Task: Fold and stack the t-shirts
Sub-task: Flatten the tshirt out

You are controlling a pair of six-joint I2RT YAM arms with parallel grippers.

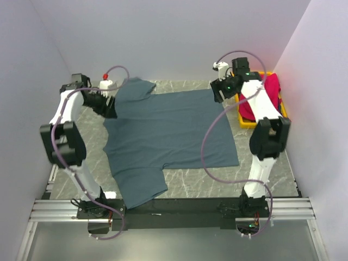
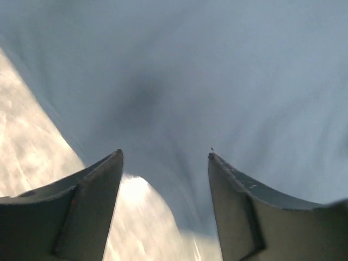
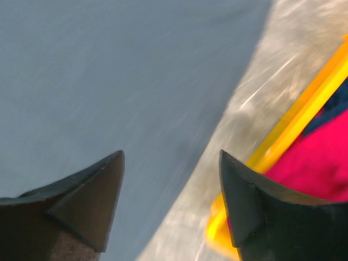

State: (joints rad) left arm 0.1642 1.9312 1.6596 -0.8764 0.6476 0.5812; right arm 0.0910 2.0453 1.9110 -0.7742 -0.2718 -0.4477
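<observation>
My left gripper should take the sleeve's tip [image 1: 129,206] and fold together with my right gripper at the hem corner, because the near sleeve [image 1: 140,186] sticks out over the dark rail.
The dark slate blue-grey t-shirt [image 1: 168,136] lies spread flat across the marble tabletop [image 1: 269,176]. One sleeve points to the far left, the other to the near left. My left gripper [image 1: 109,106] is open over its far left shoulder; the left wrist view shows the cloth [image 2: 217,70] under spread fingers. My right gripper [image 1: 220,89] is open over the shirt's far right corner, with cloth [image 3: 109,70] on its left and bare table on its right. The crimson red t-shirt [image 1: 266,92] lies bunched in the yellow bin [image 1: 247,124]; it also shows in the right wrist view [image 3: 321,157].
The yellow bin stands at the far right, close to the right wall, and its rim [image 3: 293,122] is just right of my right gripper. Walls close in the table at the left, back and right. Cables loop over both arms.
</observation>
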